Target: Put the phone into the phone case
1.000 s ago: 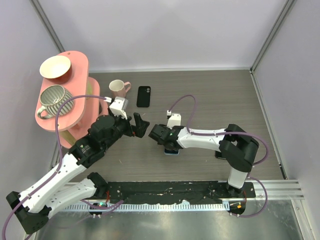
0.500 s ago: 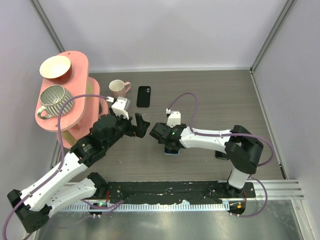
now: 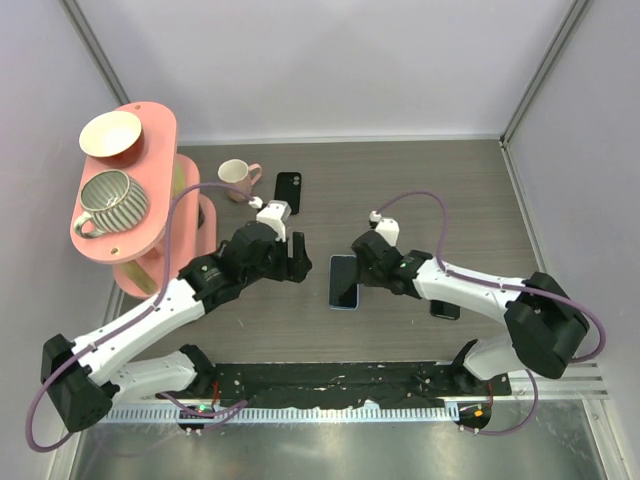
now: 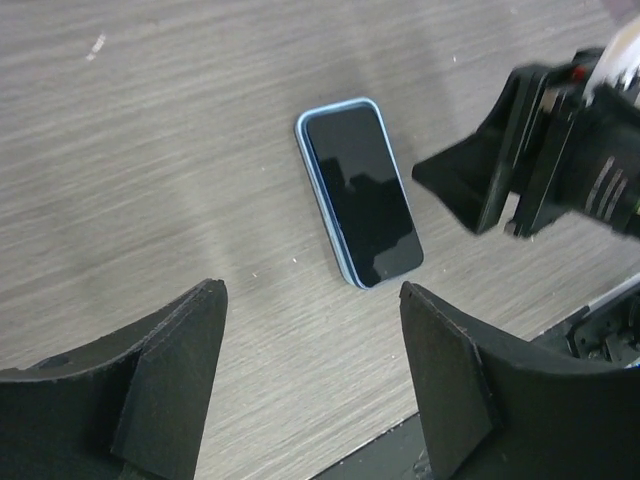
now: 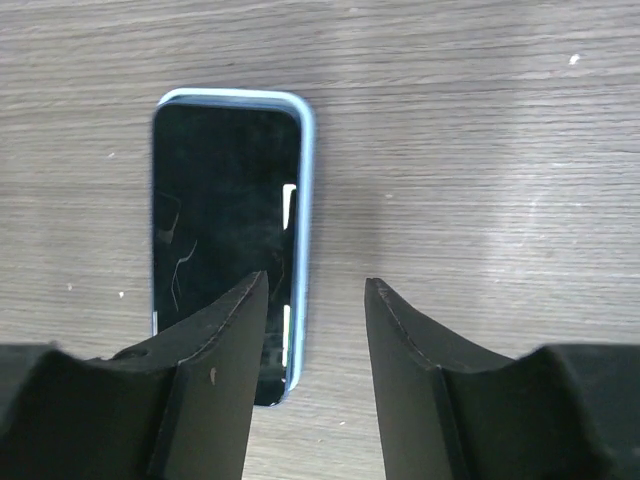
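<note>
The phone's light-blue rim [image 5: 304,230] lies flat against the table, so my left gripper should brace the phone's opposite edge [image 5: 154,225] while my right gripper takes the light-blue rim.
The phone [image 3: 343,283] lies flat and screen-up on the wooden table, black glass with a light-blue rim; it also shows in the left wrist view as the phone [image 4: 360,193] and in the right wrist view as the phone [image 5: 225,220]. Nothing touches it. The black phone case [image 3: 288,192] lies farther back, beside the mug. My left gripper [image 3: 298,260] [image 4: 310,290] hovers just left of the phone, open and empty. My right gripper [image 3: 361,262] [image 5: 315,280] hangs over the phone's right edge, open with part of that edge between its fingers.
A pink two-tier shelf [image 3: 150,215] at the left carries a bowl [image 3: 110,133] and a striped cup [image 3: 112,197]. A pink mug [image 3: 236,177] stands by the case. A small dark object [image 3: 445,309] lies under the right arm. The black base rail [image 3: 340,378] runs along the near edge.
The right gripper has pulled off to the right, uncovering the phone. The left gripper has swung right, closer to the phone. Both pairs of jaws have narrowed.
</note>
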Robot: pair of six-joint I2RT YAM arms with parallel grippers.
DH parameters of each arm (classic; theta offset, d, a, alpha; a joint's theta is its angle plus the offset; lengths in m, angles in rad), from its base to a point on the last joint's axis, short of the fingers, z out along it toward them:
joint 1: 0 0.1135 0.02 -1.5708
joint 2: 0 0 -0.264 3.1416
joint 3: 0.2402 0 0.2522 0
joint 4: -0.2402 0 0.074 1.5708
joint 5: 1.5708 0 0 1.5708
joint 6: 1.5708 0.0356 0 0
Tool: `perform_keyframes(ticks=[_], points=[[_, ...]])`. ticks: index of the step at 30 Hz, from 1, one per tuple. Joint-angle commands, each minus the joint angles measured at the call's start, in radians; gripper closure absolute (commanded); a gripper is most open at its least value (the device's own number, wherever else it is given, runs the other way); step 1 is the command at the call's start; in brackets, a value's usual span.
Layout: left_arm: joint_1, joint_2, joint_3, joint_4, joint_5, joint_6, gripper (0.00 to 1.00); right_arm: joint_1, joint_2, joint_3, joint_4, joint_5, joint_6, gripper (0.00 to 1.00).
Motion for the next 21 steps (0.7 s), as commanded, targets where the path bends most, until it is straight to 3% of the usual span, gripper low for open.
perform_keyframes(ticks=[1,2,9,16,21], points=[[-0.004,0.052,-0.028,0.039,0.095,-0.093,0.3,-0.086,-0.075,-0.06,0.166,-0.199,-0.105,0.52],[-0.003,0.081,-0.039,0.084,0.114,-0.102,0.34,-0.091,-0.078,-0.064,0.167,-0.205,-0.114,0.52],[-0.003,0.251,-0.089,0.225,0.192,-0.19,0.4,-0.096,-0.105,-0.156,0.216,-0.328,-0.171,0.5],[0.022,0.41,-0.037,0.265,0.252,-0.239,0.41,-0.096,-0.178,-0.248,0.278,-0.457,-0.209,0.26],[0.082,0.475,-0.008,0.294,0.338,-0.27,0.41,-0.068,-0.124,-0.256,0.276,-0.466,-0.22,0.23]])
